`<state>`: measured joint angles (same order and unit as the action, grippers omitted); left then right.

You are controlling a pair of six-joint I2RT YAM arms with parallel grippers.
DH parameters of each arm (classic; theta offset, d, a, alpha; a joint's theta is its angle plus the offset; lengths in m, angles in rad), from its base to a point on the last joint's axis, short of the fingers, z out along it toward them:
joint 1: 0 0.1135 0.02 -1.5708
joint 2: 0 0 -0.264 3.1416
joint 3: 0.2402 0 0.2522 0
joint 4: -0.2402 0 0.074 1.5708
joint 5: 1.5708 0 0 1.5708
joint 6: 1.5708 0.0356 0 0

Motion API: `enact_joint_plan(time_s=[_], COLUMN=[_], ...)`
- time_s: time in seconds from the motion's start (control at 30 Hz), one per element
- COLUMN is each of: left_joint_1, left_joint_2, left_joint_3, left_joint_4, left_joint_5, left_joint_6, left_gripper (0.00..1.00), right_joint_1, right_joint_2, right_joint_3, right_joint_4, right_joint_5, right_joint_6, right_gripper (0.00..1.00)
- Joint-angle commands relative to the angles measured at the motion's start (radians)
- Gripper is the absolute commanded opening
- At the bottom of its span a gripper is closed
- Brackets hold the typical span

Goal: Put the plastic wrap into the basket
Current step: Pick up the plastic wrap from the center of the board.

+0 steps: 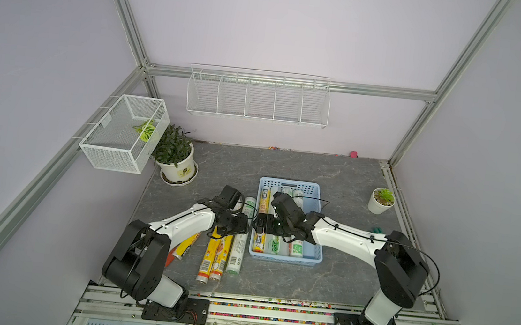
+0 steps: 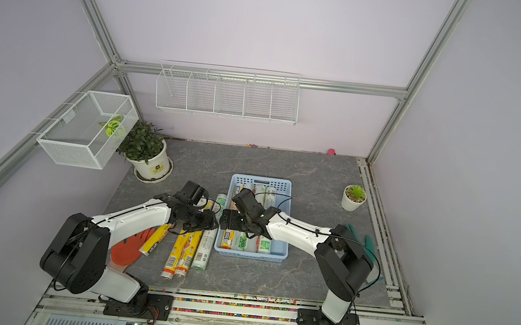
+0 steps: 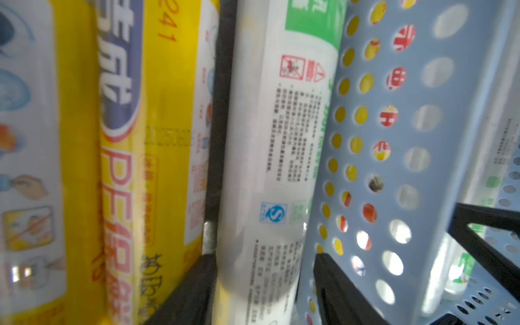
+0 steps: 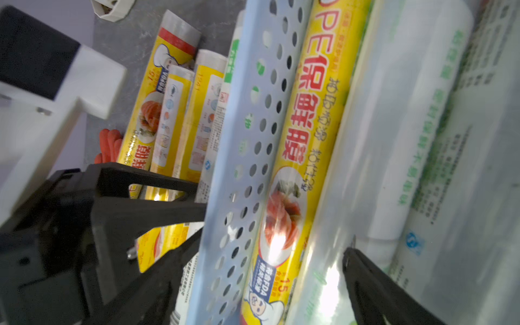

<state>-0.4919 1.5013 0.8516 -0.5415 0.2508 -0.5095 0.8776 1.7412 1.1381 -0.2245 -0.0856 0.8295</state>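
Observation:
I should move my right gripper back first, because it hangs over the basket point(image 1: 253, 237) and blocks the white roll's way. My left gripper will then carry the roll to the empty strip point(image 1: 311, 250).
The light-blue basket point(image 1: 318, 243) point(image 2: 262, 180) holds several rolls of plastic wrap: a yellow one point(image 1: 264, 200) point(image 4: 309, 126) along its left wall and white, green-printed ones point(image 1: 297, 197) point(image 4: 394, 140). On the table to its left lie yellow rolls point(image 1: 213, 258) point(image 3: 163, 112) and a white roll point(image 1: 237, 254) point(image 3: 267, 140) against the basket wall point(image 3: 472, 112). My left gripper point(image 1: 241, 229) point(image 3: 263, 256) straddles that white roll, with a gap showing on the basket side. My right gripper point(image 1: 260, 223) point(image 4: 270, 270) hangs wide open over the basket's left wall point(image 4: 247, 50), holding nothing.
An orange glove point(image 2: 129, 248) lies under my left arm. A potted plant point(image 1: 174, 157) stands at the back left and a small succulent pot point(image 1: 381, 200) at the right. A white mesh box point(image 1: 122, 134) and a wire rack point(image 1: 258, 98) hang on the walls.

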Motion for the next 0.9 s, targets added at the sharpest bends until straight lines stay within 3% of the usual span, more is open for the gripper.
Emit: enact_joint_plan(time_s=[0.0,0.2,0.5,0.87], left_joint_1=[-0.021,-0.045,-0.067,-0.072], left_joint_2=[0.038,0.081,0.115,0.101], left_joint_3=[0.041,0.066,0.067,0.056], left_joint_4=[-0.038,-0.069,-0.064,-0.063], left_joint_5=[-0.049,-0.121,-0.127,-0.116], left_joint_6=[0.022,0.006,0.008,0.015], left_gripper=[0.63,0.64,0.66,0.47], right_joint_1=[0.007,0.007,0.007,0.006], right_joint_2=[0.009,0.020,0.012,-0.014], right_joint_3=[0.010,0.014,0.008,0.014], right_joint_4=[-0.042,-0.033,-0.037,-0.067], right_joint_5=[0.007,-0.022,-0.009,0.020], right_joint_6=[-0.006,-0.013,-0.016,-0.026], right_gripper=[0.94,0.94,0.95,0.95])
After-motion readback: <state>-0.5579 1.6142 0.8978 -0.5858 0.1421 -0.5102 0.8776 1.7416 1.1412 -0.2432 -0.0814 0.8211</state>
